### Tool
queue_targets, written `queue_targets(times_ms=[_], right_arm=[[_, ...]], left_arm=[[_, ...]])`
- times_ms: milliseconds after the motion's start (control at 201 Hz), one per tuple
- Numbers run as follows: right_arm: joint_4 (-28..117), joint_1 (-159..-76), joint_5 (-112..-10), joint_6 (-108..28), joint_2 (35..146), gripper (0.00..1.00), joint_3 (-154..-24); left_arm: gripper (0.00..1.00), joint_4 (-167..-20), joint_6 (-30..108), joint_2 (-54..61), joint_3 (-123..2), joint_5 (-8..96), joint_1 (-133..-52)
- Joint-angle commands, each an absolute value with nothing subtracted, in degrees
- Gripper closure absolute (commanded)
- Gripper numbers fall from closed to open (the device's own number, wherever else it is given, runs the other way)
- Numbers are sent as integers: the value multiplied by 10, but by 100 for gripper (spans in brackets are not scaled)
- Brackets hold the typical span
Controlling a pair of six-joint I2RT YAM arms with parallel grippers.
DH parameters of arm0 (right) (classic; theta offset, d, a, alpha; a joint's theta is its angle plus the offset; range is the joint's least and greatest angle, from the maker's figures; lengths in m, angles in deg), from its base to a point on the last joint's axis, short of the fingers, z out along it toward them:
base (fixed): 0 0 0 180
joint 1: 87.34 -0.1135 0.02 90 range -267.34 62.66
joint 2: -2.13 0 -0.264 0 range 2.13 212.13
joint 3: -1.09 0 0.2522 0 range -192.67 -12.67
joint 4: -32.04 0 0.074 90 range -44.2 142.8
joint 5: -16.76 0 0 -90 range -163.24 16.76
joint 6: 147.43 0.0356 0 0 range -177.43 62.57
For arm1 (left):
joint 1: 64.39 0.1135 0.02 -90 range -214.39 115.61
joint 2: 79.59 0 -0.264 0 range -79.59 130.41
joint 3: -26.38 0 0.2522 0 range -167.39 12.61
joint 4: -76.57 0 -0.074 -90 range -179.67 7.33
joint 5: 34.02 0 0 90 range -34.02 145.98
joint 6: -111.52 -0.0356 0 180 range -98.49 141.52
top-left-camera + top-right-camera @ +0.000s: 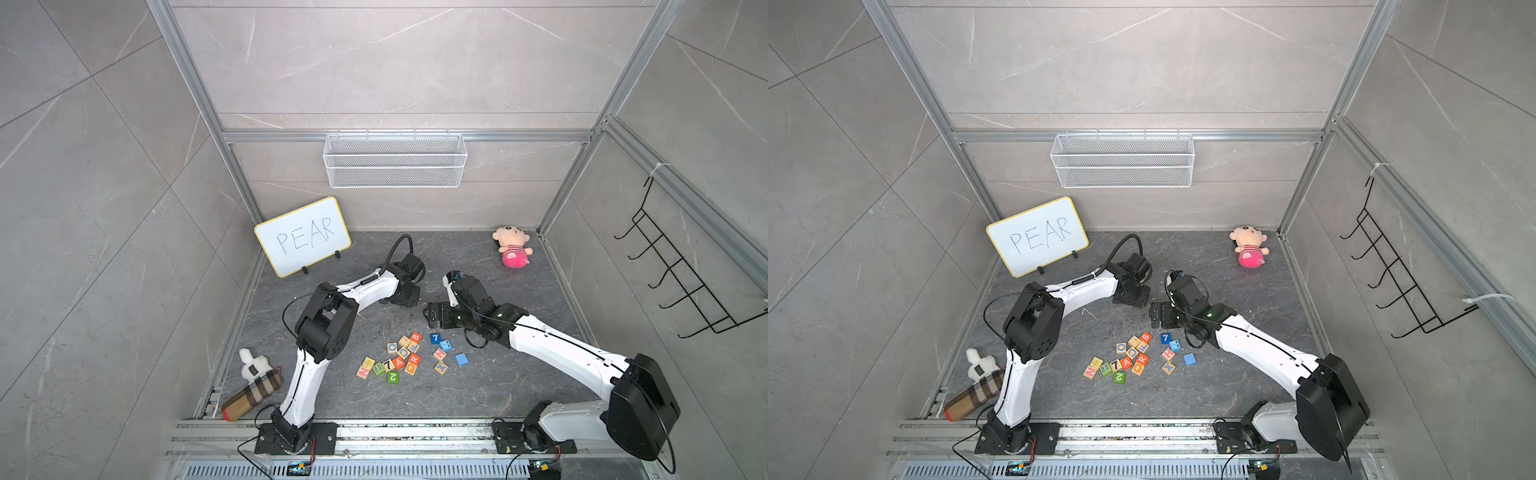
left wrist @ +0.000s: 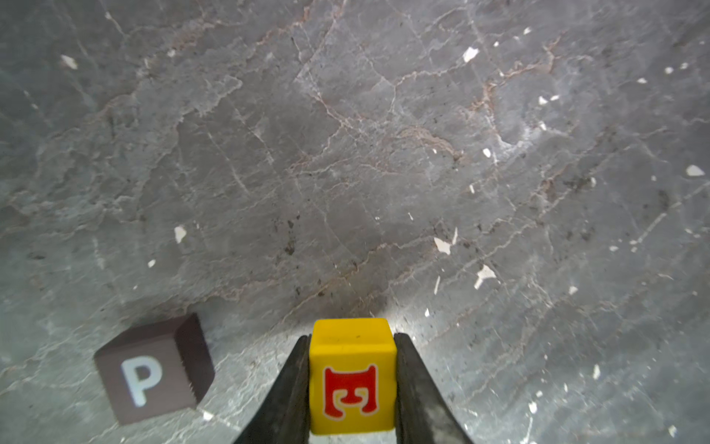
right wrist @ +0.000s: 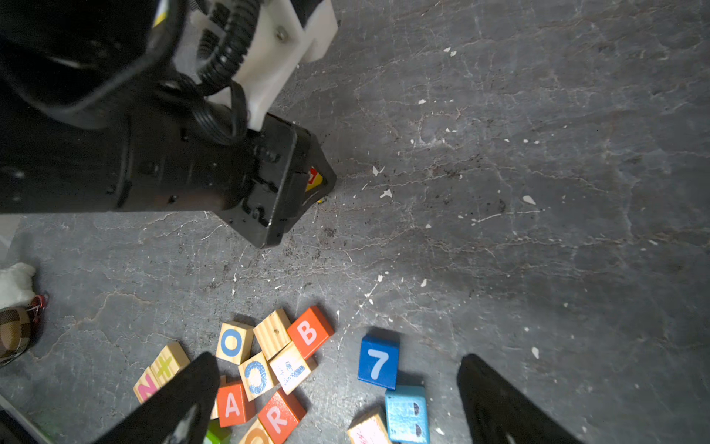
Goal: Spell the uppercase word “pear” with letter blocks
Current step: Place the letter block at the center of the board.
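Next, I put the yellow block down with my left gripper, grip its other sides [image 2: 352, 329] and turn it upright, because the E [image 2: 350, 392] is lying on its side next to the P.
My left gripper [image 2: 352, 338] is shut on the yellow block with a red E [image 2: 352, 376], low over the dark floor. The black block with a white P [image 2: 153, 369] lies on the floor close beside it, untouched. In both top views the left gripper [image 1: 405, 297] sits mid-floor, beyond the block pile, and hides both blocks. My right gripper [image 3: 334, 369] stands open and empty above the pile. The orange-red A [image 3: 232, 403] and R [image 3: 280, 417] blocks lie side by side in that pile [image 1: 399, 362].
The pile also holds a blue 7 [image 3: 378, 361], an orange B [image 3: 309, 330] and several pale wooden blocks. A whiteboard reading PEAR [image 1: 303, 237] stands back left. A pink plush [image 1: 513, 249] lies back right, a plaid pouch [image 1: 253, 392] front left.
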State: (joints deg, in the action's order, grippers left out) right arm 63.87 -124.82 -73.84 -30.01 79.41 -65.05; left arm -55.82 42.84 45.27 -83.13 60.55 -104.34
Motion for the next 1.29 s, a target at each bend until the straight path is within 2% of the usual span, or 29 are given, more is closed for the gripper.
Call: queue_targets(times_ms=[0, 618, 687, 797, 896, 976, 1136, 1290], right_arm=[[637, -1246, -732, -311, 797, 1, -663], [643, -1246, -750, -321, 765, 1, -645], [643, -1247, -751, -322, 763, 1, -645], [642, -1246, -751, -322, 763, 1, -645], [642, -1246, -749, -322, 762, 1, -645], [642, -1246, -749, -322, 761, 1, -644], [643, -1246, -751, -322, 757, 1, -644], [641, -1246, -758, -323, 751, 1, -640]], left_arm=[[73, -558, 441, 464, -863, 621, -1039], [63, -527, 470, 502, -910, 634, -1028], [58, -527, 470, 503, -912, 635, -1027], [57, -524, 470, 501, -912, 638, -1027], [46, -510, 471, 496, -918, 640, -1026], [46, -508, 467, 476, -912, 641, -1026], [44, -510, 394, 407, -903, 630, -1027], [38, -515, 232, 347, -880, 593, -1016]])
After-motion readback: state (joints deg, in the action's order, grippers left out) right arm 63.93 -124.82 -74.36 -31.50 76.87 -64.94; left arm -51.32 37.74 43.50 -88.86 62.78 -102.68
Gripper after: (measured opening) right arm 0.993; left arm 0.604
